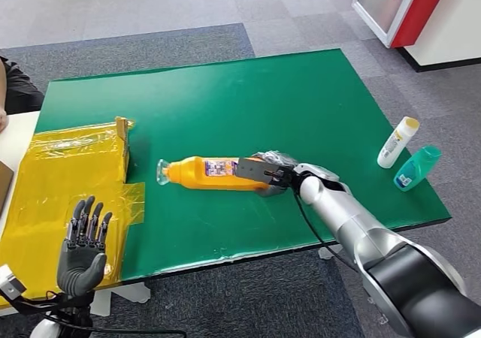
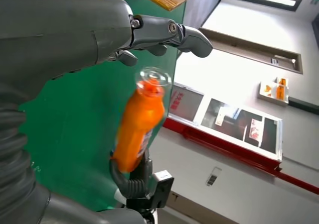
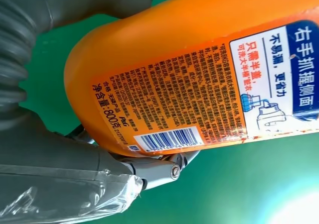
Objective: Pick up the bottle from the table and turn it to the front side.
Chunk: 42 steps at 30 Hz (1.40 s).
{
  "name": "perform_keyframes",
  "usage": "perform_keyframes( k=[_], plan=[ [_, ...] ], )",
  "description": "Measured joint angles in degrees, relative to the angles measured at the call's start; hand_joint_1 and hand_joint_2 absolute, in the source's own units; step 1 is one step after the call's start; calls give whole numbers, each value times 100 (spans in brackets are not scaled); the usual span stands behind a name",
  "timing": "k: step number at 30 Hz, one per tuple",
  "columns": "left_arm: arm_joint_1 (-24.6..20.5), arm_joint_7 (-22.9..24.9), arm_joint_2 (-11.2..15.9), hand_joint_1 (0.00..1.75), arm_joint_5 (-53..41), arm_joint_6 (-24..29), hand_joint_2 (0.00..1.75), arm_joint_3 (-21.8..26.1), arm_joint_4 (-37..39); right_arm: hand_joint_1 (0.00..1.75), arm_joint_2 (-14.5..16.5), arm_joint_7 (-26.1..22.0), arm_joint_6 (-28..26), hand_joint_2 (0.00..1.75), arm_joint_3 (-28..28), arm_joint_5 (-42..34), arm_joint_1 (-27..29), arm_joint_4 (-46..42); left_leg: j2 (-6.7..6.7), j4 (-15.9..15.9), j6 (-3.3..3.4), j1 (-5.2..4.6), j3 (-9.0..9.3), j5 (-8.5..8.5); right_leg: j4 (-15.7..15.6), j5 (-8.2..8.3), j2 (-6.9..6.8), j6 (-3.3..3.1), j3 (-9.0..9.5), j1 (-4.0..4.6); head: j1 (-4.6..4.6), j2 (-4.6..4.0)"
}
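The small-print label (image 1: pixel 221 167) is facing up, so when I flip the orange bottle (image 1: pixel 192 174) over, its hidden front label with big letters should come to the top.
An orange bottle (image 1: pixel 210 173) with a clear cap is held sideways above the green table (image 1: pixel 255 98), cap toward the left. My right hand (image 1: pixel 273 174) grips its base end. In the right wrist view the bottle (image 3: pixel 195 59) shows a printed label with a barcode, and my right hand (image 3: pixel 56 169) has its thumb on one side and its fingers on the other. My left hand (image 1: pixel 84 248) is raised with fingers apart and holds nothing, near the table's front left corner. The left wrist view shows the left hand (image 2: pixel 75 30) and, beyond it, the blurred bottle (image 2: pixel 137 127).
A yellow taped box and sheet (image 1: pixel 62 180) cover the table's left end. A white bottle with a yellow cap (image 1: pixel 398 142) and a teal bottle (image 1: pixel 417 167) stand at the right edge. A person's dark sleeve (image 1: pixel 14 86) is at far left.
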Motion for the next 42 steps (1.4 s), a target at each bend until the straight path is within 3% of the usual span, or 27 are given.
perform_keyframes(
  k=[8, 15, 21, 28, 33, 42],
  plan=[
    [240, -1, 30, 0, -45, -27, 175, 226, -447, 175, 56, -251, -558, 175, -540, -1106, 1154, -1823, -3, 0, 0, 0, -7, -8, 0, -8, -1, -3, -2, 2, 1, 0],
    [287, -2, 93, 0, -85, 7, 175, 230, -725, 175, 289, -400, -570, 175, -875, -1401, 1645, -2576, -2, 0, 0, 0, -7, -7, 0, -9, -1, -5, -3, 2, 1, 0],
    [258, 93, 157, 0, -135, 130, 175, 153, -806, 175, 469, -701, -511, 175, -1008, -1598, 1789, -2727, -1, 0, -1, 0, -6, -5, 0, -6, 0, -5, -4, 2, 1, 0],
    [-287, 1090, 437, 0, 207, 554, 175, -358, -1073, 175, 1144, -1291, -519, 175, -977, -1644, 1894, -2553, -1, -1, -14, 3, -6, 4, 8, -5, 0, -11, -11, 6, 1, 0],
    [-806, 1515, 727, 0, 447, 739, 175, -788, -1134, 175, 1519, -1495, -590, 175, -789, -1495, 1972, -2329, -1, -1, -16, 3, -7, 6, 9, -2, -1, -16, -12, 7, 0, 0],
    [-1321, 1678, 1107, 0, 850, 749, 175, -1432, -1126, 175, 1753, -1578, -764, 175, -499, -1365, 2006, -1947, -1, -1, -16, 3, -8, 6, 8, -2, -1, -15, -11, 6, 0, 0]
  ],
)
